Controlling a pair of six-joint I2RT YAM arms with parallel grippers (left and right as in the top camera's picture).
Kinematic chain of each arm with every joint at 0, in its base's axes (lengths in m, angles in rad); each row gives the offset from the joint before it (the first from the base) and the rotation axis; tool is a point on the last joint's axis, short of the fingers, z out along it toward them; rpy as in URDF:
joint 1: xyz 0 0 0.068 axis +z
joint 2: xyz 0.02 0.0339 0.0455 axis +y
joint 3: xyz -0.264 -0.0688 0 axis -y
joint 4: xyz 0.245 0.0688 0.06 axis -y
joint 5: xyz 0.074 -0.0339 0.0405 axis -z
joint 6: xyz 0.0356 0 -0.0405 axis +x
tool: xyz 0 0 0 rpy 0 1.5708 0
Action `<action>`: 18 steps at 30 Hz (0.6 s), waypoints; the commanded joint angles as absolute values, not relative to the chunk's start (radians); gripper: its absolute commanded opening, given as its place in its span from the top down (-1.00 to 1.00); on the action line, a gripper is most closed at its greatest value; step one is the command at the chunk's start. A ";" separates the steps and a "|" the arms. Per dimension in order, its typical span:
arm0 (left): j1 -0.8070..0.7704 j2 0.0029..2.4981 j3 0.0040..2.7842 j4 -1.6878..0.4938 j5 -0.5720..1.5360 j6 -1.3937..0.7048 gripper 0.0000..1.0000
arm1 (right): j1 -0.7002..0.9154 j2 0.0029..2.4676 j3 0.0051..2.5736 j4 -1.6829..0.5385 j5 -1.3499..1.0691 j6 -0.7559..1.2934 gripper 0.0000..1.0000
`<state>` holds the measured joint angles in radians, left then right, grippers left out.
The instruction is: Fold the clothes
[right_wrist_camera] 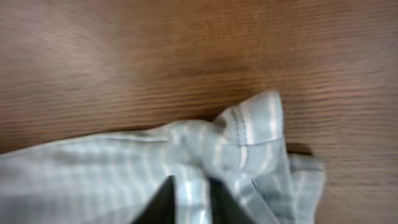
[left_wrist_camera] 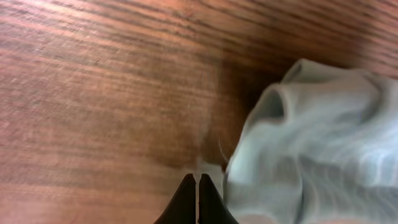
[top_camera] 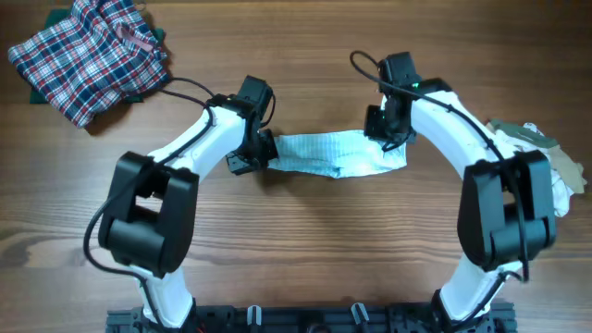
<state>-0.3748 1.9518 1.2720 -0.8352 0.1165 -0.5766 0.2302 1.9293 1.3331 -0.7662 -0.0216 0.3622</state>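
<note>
Next, I open my left gripper's closed fingers, since they meet only the edge of the striped garment, grip the garment's end further in and fold (top_camera: pixel 289 154) it over.
The pale blue-white striped garment (top_camera: pixel 338 154) lies as a long bunched strip across the middle of the table, between my two grippers. My left gripper (top_camera: pixel 262 153) is at its left end. In the left wrist view its jaws (left_wrist_camera: pixel 197 178) are pressed together, with a small pale bit of cloth at their tips and the garment (left_wrist_camera: pixel 311 143) bulging just to the right. My right gripper (top_camera: pixel 388 134) is over the strip's right end. In the right wrist view its jaws (right_wrist_camera: pixel 191 186) stand slightly apart with a fold of the garment (right_wrist_camera: pixel 93 174) lying between them.
A red-white-blue plaid garment (top_camera: pixel 92 55) lies crumpled at the back left corner. Beige and white clothes (top_camera: pixel 555 162) are piled at the right edge behind my right arm. Bare wooden tabletop (top_camera: pixel 314 250) surrounds the strip.
</note>
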 commanded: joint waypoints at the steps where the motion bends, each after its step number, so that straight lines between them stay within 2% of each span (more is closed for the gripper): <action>1: -0.376 1.856 1.266 -0.844 0.099 -0.553 0.85 | 0.225 1.845 1.400 -0.812 0.000 0.365 0.14; 3: -0.376 1.845 1.266 -0.845 0.099 -0.554 0.70 | 0.225 1.806 1.409 -0.848 0.001 0.366 -0.47; 5: -0.373 1.846 1.266 -0.845 0.099 -0.554 0.43 | 0.219 1.770 1.409 -0.875 0.001 0.367 -0.91; 6: -0.369 1.846 1.266 -0.844 0.099 -0.554 0.31 | 0.210 1.753 1.409 -0.886 0.001 0.370 -1.00; 10: -0.338 1.846 1.266 -0.826 0.099 -0.554 -0.31 | 0.157 1.716 1.408 -0.949 -0.001 0.382 -0.99; 12: -0.321 1.846 1.266 -0.799 0.105 -0.553 -0.47 | 0.134 1.717 1.408 -0.977 -0.015 0.376 -1.00; 16: -0.317 1.868 1.266 -0.723 0.238 -0.505 -0.99 | 0.107 1.718 1.406 -0.988 -0.027 0.363 -1.00; 18: -0.318 1.900 1.266 -0.701 0.263 -0.505 -0.99 | 0.107 1.718 1.406 -0.988 -0.030 0.362 -0.99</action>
<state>-0.3168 1.8629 1.2686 -0.7231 0.1799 -0.5323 0.1078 1.7332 1.3869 -0.9871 -0.0181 0.3683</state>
